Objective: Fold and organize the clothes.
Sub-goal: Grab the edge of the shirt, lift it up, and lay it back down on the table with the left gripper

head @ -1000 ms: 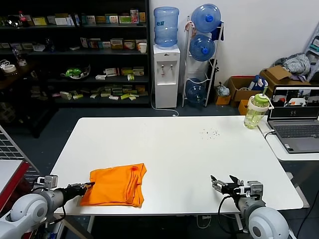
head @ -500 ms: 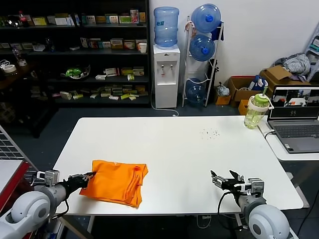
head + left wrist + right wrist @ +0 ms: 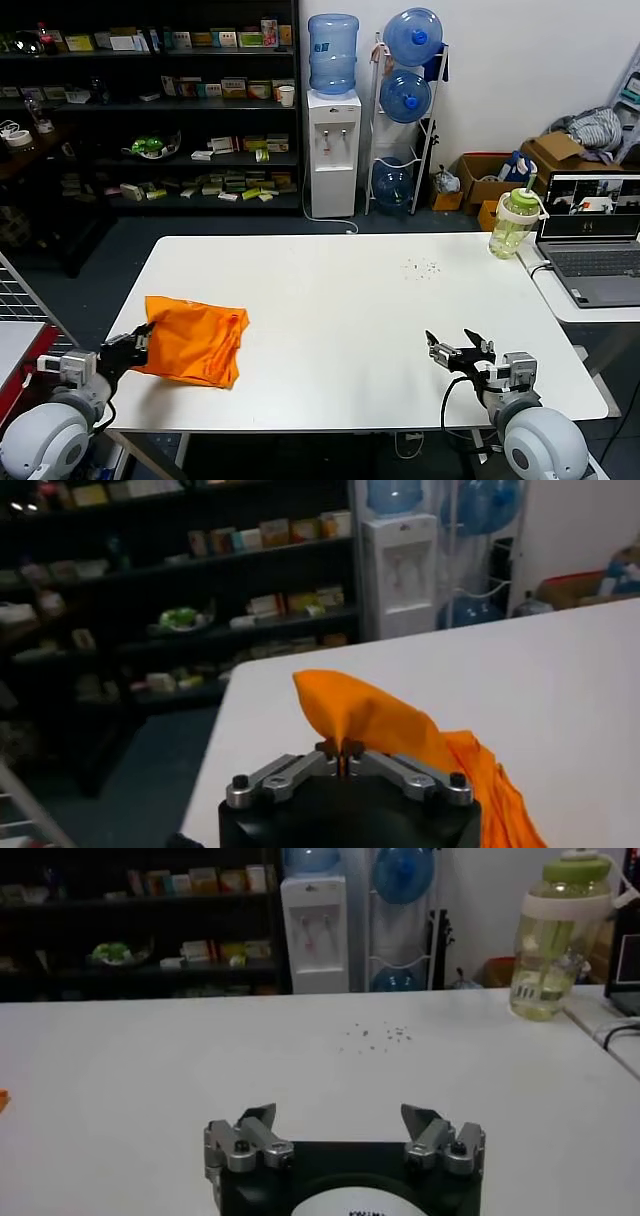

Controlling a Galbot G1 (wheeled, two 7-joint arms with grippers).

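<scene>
I should sweep the orange T-shirt point(image 3: 198, 342) back to the table's middle point(image 3: 325, 333) with my left gripper and spread it flat, because it is bunched up near the table's edge.
The clothes are one folded orange T-shirt point(image 3: 192, 340) lying near the table's left edge, bunched and lifted at its left corner. My left gripper point(image 3: 141, 338) is shut on that corner; in the left wrist view the orange cloth point(image 3: 380, 725) rises in a peak from between the closed fingertips of the left gripper point(image 3: 341, 751). My right gripper point(image 3: 458, 351) hovers low over the front right of the table, open and holding nothing, its two fingers point(image 3: 255, 1123) wide apart around the right gripper's middle point(image 3: 340, 1118).
The white table point(image 3: 350, 300) carries small dark crumbs point(image 3: 425, 266) at the back right. A green water bottle point(image 3: 513, 223) stands on its back right corner, and a laptop point(image 3: 592, 235) stands on a side table at the right. Shelves and a water dispenser point(image 3: 332, 150) are behind.
My left gripper has lifted the orange T-shirt by its left corner, and the cloth has bunched narrower. The right gripper has barely moved.
</scene>
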